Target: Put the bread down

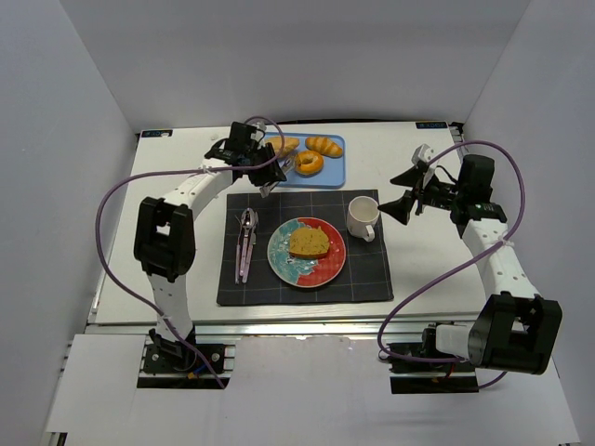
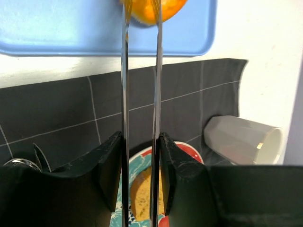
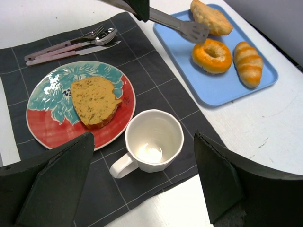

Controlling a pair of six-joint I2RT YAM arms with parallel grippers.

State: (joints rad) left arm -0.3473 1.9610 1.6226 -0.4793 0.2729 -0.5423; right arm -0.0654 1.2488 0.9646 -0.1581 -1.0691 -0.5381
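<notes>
The ends of the tongs are close together at the doughnut's edge (image 1: 296, 163). My left gripper should open the tongs more and reach farther over the ring (image 1: 314, 163) before picking it up.
A thick golden slice of bread (image 1: 308, 242) (image 3: 94, 99) lies on a red and teal plate (image 1: 328, 268) (image 3: 47, 127) on the dark placemat (image 1: 363, 279). A glossy orange ring doughnut (image 1: 309, 163) (image 3: 211, 54) (image 2: 151, 9) sits on the blue tray (image 1: 333, 177) (image 3: 213, 90). My left gripper (image 1: 263, 165) (image 2: 141, 142) is shut on metal tongs (image 2: 125, 71) (image 3: 189, 29), whose tips reach the doughnut; whether they pinch it does not show. My right gripper (image 1: 406, 195) (image 3: 142, 137) hangs open above the mug, holding nothing.
A white mug (image 1: 363, 217) (image 3: 154, 139) stands upright right of the plate. Cutlery (image 1: 246, 243) (image 3: 71, 45) lies left of the plate. Two more rolls (image 1: 324, 145) (image 3: 211, 16) share the tray with the doughnut. White walls close in the table.
</notes>
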